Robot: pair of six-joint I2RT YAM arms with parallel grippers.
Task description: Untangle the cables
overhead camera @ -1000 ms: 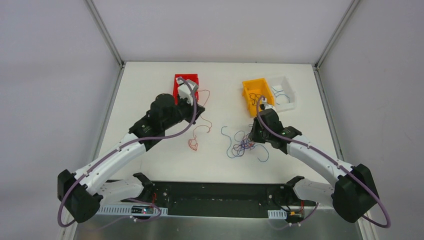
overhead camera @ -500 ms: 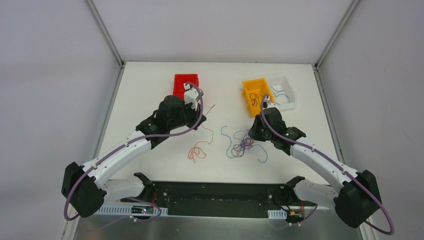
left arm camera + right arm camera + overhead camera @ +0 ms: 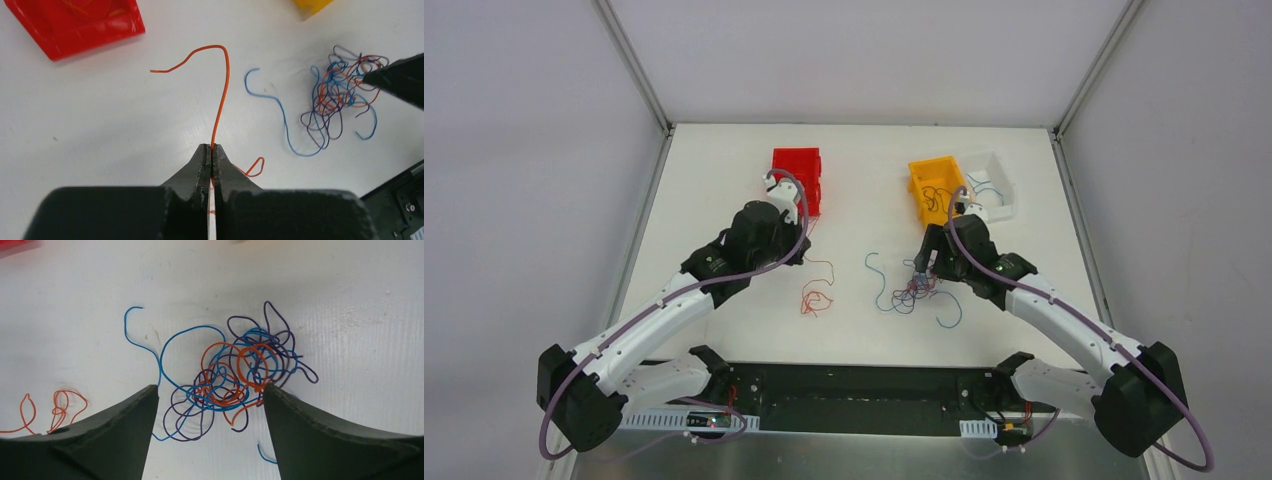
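Observation:
The robot's left gripper has hold of the orange cable (image 3: 221, 102) close to its end while the curls trail, so next the left gripper grabs the curls (image 3: 815, 298) before it gets to the red bin.
A tangle of blue, orange and dark purple cables (image 3: 912, 290) lies on the white table right of centre. My right gripper (image 3: 921, 268) hangs over it, open. In the right wrist view the tangle (image 3: 235, 375) sits just beyond the right gripper (image 3: 211, 387), and a few loops lie between the spread fingers. My left gripper (image 3: 212, 147) is shut on a single orange cable (image 3: 220, 90), which arcs up and away from its tips. The rest of that orange cable curls on the table (image 3: 814, 300). From the left wrist the tangle (image 3: 340, 95) lies at the right.
A red bin (image 3: 797, 160) stands beyond the left gripper (image 3: 802, 222). A yellow bin (image 3: 934, 178) holding dark strands and a clear bin (image 3: 994, 165) holding blue strands sit at the back right. The arm bases line the near edge.
The right gripper has opened and shifted slightly over the tangle. The left gripper has drawn back from the red bin toward the near left, dragging the orange cable with it.

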